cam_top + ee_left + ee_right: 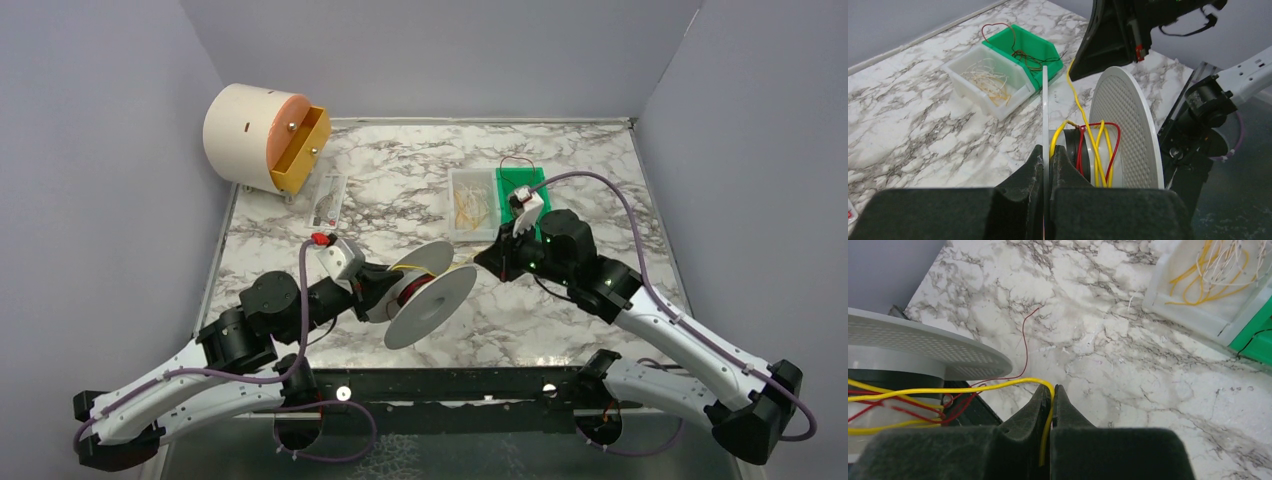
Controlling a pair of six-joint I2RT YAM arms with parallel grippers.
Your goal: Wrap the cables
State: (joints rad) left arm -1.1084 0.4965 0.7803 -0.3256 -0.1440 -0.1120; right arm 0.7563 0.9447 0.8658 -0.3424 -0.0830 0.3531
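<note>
The yellow cable [412, 267] goes between both edges of the spool to my right gripper. I should keep bringing the cable's end around under the spool's middle [413, 289] until it wraps there, and then let go.
A white spool [430, 300] with two round flanges hangs tilted over the table's near middle. My left gripper [1046, 150] is shut on the thin edge of the farther flange [1044, 100]; the perforated flange [1128, 130] stands to its right. Yellow and red cables [1100, 150] are looped round the hub between them. One yellow cable [983, 388] runs from the hub to my right gripper [1053, 390], which is shut on it just right of the spool [923, 342]. A thin red cable [1024, 345] trails loose from the spool onto the marble.
A white bin [472, 203] of yellow and pale wires and a green bin [530, 180] with dark wires stand behind the right gripper [483, 258]. A cream drum with an open yellow drawer [262, 135] sits at the back left, a small clear packet [328, 200] beside it.
</note>
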